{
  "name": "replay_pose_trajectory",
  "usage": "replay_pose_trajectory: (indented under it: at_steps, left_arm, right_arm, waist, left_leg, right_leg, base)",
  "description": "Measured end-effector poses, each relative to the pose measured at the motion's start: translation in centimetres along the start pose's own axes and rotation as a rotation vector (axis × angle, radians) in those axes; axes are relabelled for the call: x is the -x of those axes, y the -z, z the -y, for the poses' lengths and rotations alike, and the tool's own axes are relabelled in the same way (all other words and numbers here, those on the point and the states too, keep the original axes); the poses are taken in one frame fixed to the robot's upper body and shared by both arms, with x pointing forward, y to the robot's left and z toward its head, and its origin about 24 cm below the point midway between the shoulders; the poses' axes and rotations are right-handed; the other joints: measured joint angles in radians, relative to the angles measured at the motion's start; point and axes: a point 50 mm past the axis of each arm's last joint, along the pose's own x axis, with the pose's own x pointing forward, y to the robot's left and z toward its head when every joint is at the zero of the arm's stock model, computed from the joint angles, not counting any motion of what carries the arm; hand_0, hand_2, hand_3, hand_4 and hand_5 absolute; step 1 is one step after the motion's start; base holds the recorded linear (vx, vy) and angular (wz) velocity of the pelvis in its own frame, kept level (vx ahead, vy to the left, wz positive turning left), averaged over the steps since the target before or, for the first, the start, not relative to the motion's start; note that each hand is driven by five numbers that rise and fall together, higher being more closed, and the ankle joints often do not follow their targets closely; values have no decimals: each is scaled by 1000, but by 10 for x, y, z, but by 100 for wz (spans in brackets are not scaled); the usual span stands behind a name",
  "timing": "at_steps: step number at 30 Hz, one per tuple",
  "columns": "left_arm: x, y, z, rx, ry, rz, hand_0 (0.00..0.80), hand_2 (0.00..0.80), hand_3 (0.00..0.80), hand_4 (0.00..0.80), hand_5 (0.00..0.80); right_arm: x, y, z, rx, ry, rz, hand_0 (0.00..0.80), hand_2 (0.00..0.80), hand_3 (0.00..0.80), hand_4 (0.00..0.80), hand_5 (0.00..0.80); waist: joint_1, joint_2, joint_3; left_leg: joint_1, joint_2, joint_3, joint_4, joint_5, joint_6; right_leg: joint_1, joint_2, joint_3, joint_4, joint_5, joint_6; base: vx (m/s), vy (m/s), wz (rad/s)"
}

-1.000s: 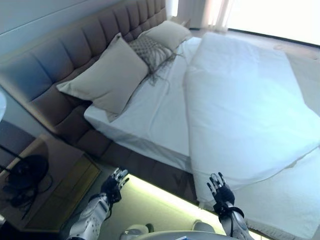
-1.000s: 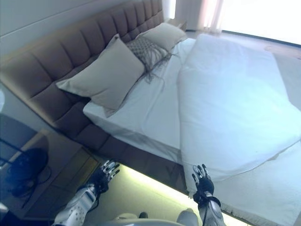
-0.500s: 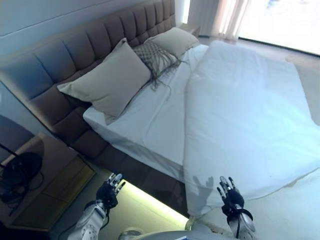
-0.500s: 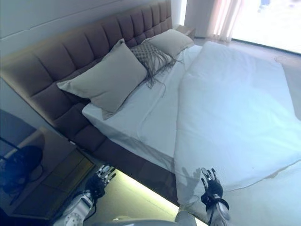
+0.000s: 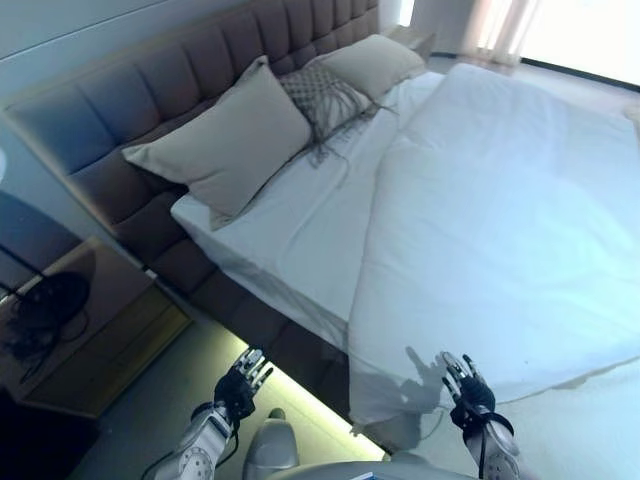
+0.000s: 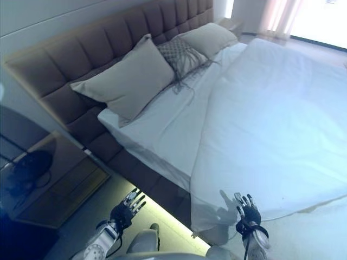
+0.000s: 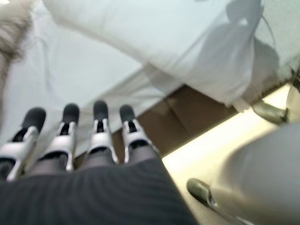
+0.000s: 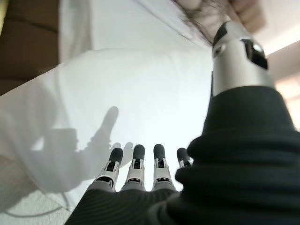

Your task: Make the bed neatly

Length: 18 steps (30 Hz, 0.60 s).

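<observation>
I expect the white duvet point(image 5: 460, 255) to slide along in soft folds when I pull it toward the pillows, because the duvet's near corner point(image 5: 368, 392) hangs loosely over the bed's side bar.
A wide bed with a brown tufted headboard point(image 5: 150, 95) carries a white duvet point(image 5: 510, 230), folded back from the pillows so that a strip of white sheet point(image 5: 290, 230) shows. Against the headboard lean a large beige pillow point(image 5: 225, 140), a grey patterned cushion point(image 5: 322, 98) and a second beige pillow point(image 5: 375, 62). My left hand point(image 5: 240, 378) hovers open over the floor by the bed's side rail. My right hand point(image 5: 466, 385) is open too, just short of the duvet's near corner point(image 5: 385, 405), touching nothing.
A brown nightstand point(image 5: 85, 330) with a dark lamp base point(image 5: 45, 305) stands left of the bed. A lit strip point(image 5: 300, 392) runs under the bed's side rail. Bright curtained windows point(image 5: 500, 25) lie beyond the far side.
The camera has shifted, bringing the bed closer and lower in view. Both hands stay open; the right hand now sits at the duvet's near corner.
</observation>
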Motion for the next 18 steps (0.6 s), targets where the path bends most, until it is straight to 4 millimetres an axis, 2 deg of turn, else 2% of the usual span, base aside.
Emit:
replay_pose_trajectory:
  at_steps: [2,3,4,5,6,7,8,9,10,12,13,14,15,16,17,18]
  left_arm:
    - [0,-7,-3,-30,-6,3,0,0,0,0,0]
    - [3,-13,-7,-38,-14,14,0,0,0,0,0]
    - [6,-17,-10,-44,-27,27,0,0,0,0,0]
    - [10,-22,-16,-48,-53,51,0,0,0,0,0]
    - [13,-26,-20,-58,-76,74,0,0,0,0,0]
    - [14,-31,-23,-58,-98,95,0,0,0,0,0]
    - [12,-32,-23,-59,-106,101,0,0,0,0,0]
    - [10,-36,-22,-53,-100,113,0,0,0,0,0]
    - [7,-40,-19,-48,-90,125,0,0,0,0,0]
    - [-7,-58,-5,-70,-26,161,0,0,0,0,0]
    - [-15,-69,5,-83,13,185,0,0,0,0,0]
    - [-23,-77,16,-102,51,197,0,0,0,0,0]
    - [-28,-80,26,-120,86,195,0,0,0,0,0]
    - [-33,-80,34,-139,117,184,0,0,0,0,0]
    - [-33,-79,36,-145,128,178,0,0,0,0,0]
    - [-33,-80,35,-152,125,176,0,0,0,0,0]
  right_arm:
    - [5,11,9,-88,67,-14,0,0,0,0,0]
    - [5,18,13,-108,98,-33,0,0,0,0,0]
    - [6,22,16,-114,115,-52,0,0,0,0,0]
    - [0,25,15,-124,118,-75,0,0,0,0,0]
    - [-8,25,16,-139,136,-94,0,0,0,0,0]
    - [-17,20,15,-159,151,-96,0,0,0,0,0]
    - [-23,15,19,-186,186,-97,0,0,0,0,0]
    - [-28,8,18,-223,193,-77,0,0,0,0,0]
    - [-27,6,22,-253,208,-72,0,0,0,0,0]
    - [-26,7,45,-392,303,-68,0,0,0,0,0]
    - [-23,5,58,-461,358,-54,0,0,0,0,0]
    - [-20,1,71,-538,414,-27,0,0,0,0,0]
    - [-17,-4,85,-616,470,10,0,0,0,0,0]
    - [-16,-14,96,-688,511,55,0,0,0,0,0]
    - [-19,-28,98,-748,522,100,0,0,0,0,0]
    - [-24,-41,97,-785,511,133,0,0,0,0,0]
  waist:
    - [-8,-36,-2]
    - [-2,-51,-4]
    - [0,-59,-5]
    - [21,-59,-3]
    - [32,-55,0]
    - [51,-51,5]
    - [55,-37,14]
    - [53,-32,20]
    - [53,-30,23]
    - [53,-18,30]
    - [50,-21,37]
    - [49,-7,50]
    - [51,8,62]
    - [51,22,75]
    - [55,35,89]
    - [55,43,111]
  left_leg:
    - [55,-47,49,-29,-4,20]
    - [79,-58,77,-35,-5,24]
    - [97,-62,88,-38,-14,25]
    - [115,-52,98,-33,-19,16]
    - [118,-40,61,-18,-41,8]
    - [117,-30,10,-8,-64,-8]
    - [115,-13,-2,-8,-79,-29]
    - [104,-4,-3,-11,-77,-31]
    - [85,5,-7,-13,-74,-35]
    - [-9,35,-31,8,-64,-40]
    - [-54,53,-28,4,-40,-35]
    - [-94,74,-10,-1,-14,-23]
    - [-119,87,11,-15,18,-20]
    - [-134,85,9,-21,41,-36]
    - [-150,82,8,-25,53,-55]
    - [-155,78,9,-21,54,-55]
  right_leg:
    - [11,-66,0,6,-6,8]
    - [7,-90,-4,21,-6,7]
    - [2,-104,-7,31,-6,6]
    - [-5,-107,-7,11,6,-7]
    - [-16,-96,14,-17,42,4]
    - [-26,-77,35,-36,71,44]
    - [-40,-53,59,-43,93,52]
    - [-47,-43,63,-56,107,52]
    - [-54,-33,60,-63,112,48]
    - [-90,-14,10,-76,112,34]
    - [-105,-10,-14,-80,114,30]
    - [-115,-6,-38,-88,116,26]
    - [-123,-6,-48,-92,117,24]
    - [-137,-9,-51,-92,117,25]
    - [-156,-13,-50,-89,119,28]
    - [-160,-18,-49,-91,125,30]
  base:
    - [186,81,-25]
    - [22,-67,-57]
    - [-39,-106,-84]
    - [-55,-105,-114]
    - [-55,-68,-128]
    - [-100,-87,-127]
    - [-234,-113,-81]
    - [-360,-150,-41]
    - [-410,-182,7]
    - [-273,-163,57]
    - [-182,-143,100]
    - [-161,-120,105]
    - [-122,-81,94]
    - [-67,-48,55]
    - [-42,-39,22]
    - [-67,-39,-5]
